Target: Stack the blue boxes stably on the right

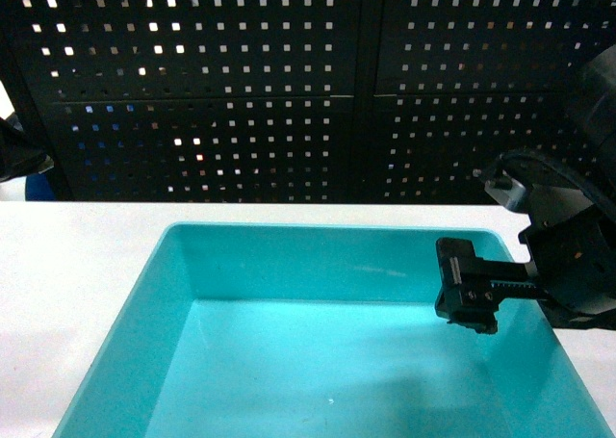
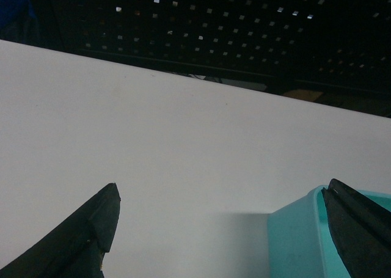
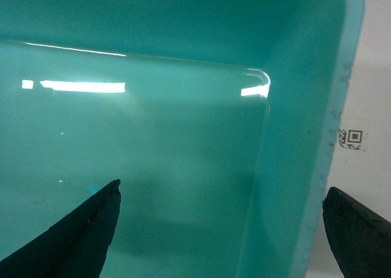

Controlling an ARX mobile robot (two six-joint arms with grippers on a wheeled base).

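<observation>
The light turquoise box has sides that slope in to a narrower bottom. I expect the turquoise box to fit down inside a blue box when I lower it.
A light turquoise box with sloping walls sits open-topped on the white table and fills the lower head view. My right gripper is open and straddles the box's right wall: one finger is inside over the floor, the other outside over the table. In the left wrist view my left gripper is open too. Its right finger stands at the rim of a box corner, and its left finger hangs over bare table. The tip of the left gripper shows at the left edge of the head view.
A black perforated panel stands along the table's far edge. A small QR-code sticker lies on the table just outside the box's right wall. White tabletop stretches left of the box.
</observation>
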